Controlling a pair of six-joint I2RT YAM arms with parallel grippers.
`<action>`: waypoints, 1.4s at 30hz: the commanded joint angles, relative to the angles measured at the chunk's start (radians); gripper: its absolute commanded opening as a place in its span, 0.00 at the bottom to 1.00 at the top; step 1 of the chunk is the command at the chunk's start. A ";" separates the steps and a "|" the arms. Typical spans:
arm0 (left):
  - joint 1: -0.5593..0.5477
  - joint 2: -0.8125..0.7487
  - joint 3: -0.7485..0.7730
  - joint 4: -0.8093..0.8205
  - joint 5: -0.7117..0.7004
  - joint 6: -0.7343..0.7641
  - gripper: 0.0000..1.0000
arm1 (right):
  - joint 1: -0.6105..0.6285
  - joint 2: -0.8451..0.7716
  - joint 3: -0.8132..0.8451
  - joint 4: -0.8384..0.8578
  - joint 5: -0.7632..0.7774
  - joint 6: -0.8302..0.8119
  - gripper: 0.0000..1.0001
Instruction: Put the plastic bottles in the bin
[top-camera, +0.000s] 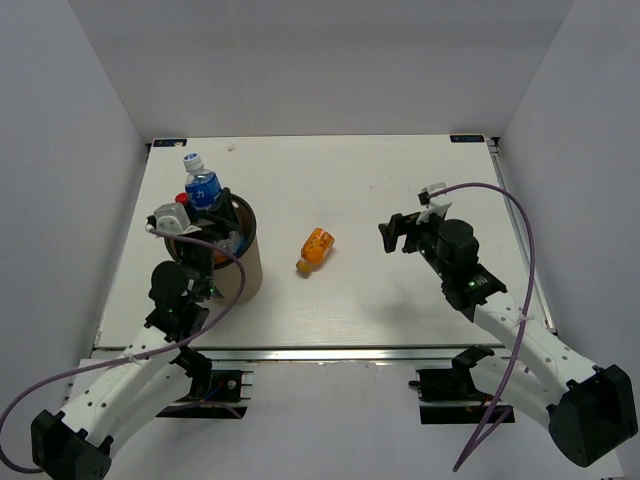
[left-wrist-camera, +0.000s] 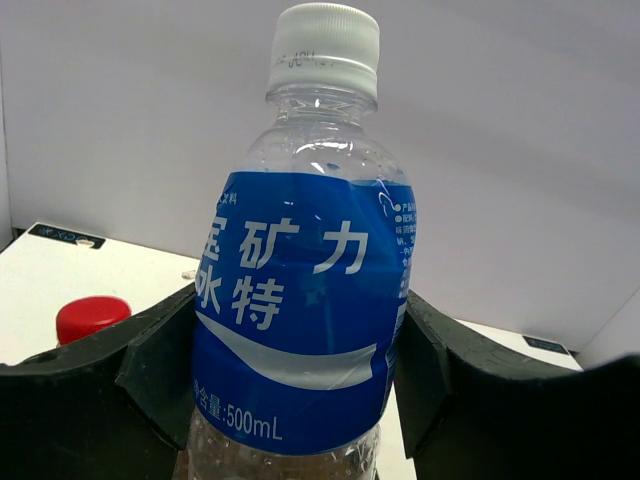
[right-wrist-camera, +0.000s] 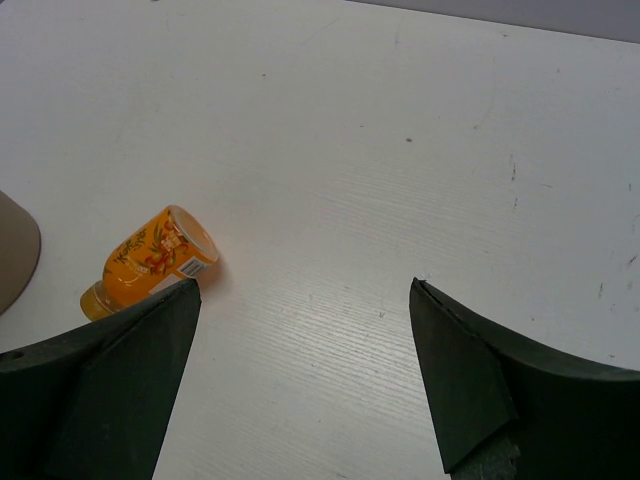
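The blue-labelled bottle (top-camera: 203, 188) is upright above the bin's opening (top-camera: 243, 213), so my left gripper should go on lowering it next to the red cap and let go of it there.
My left gripper (top-camera: 210, 222) is shut on a clear bottle with a blue label and pale cap (top-camera: 203, 185), held upright over the tan bin (top-camera: 250, 272). In the left wrist view the bottle (left-wrist-camera: 305, 300) fills the gap between both fingers (left-wrist-camera: 150, 370). A red cap (top-camera: 181, 199) shows at the bin's left rim, and also in the left wrist view (left-wrist-camera: 90, 318); its bottle is hidden. A stubby orange bottle (top-camera: 317, 247) lies on its side mid-table. My right gripper (top-camera: 400, 235) is open and empty, right of it. The orange bottle (right-wrist-camera: 150, 262) lies by the left finger.
The white table (top-camera: 400, 170) is enclosed by white walls at the back and both sides. The bin's edge (right-wrist-camera: 15, 250) shows at the far left of the right wrist view. Something clear and blue (top-camera: 233, 241) lies inside the bin.
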 joint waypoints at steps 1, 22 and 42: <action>0.001 -0.005 -0.065 0.021 0.022 0.007 0.48 | -0.004 0.003 0.039 0.040 -0.010 -0.016 0.89; 0.001 -0.022 -0.159 -0.085 0.130 -0.068 0.95 | -0.006 0.041 0.041 0.048 -0.039 -0.013 0.89; 0.001 0.125 0.022 -0.054 0.127 -0.015 0.98 | -0.006 0.061 0.053 0.030 -0.082 -0.027 0.89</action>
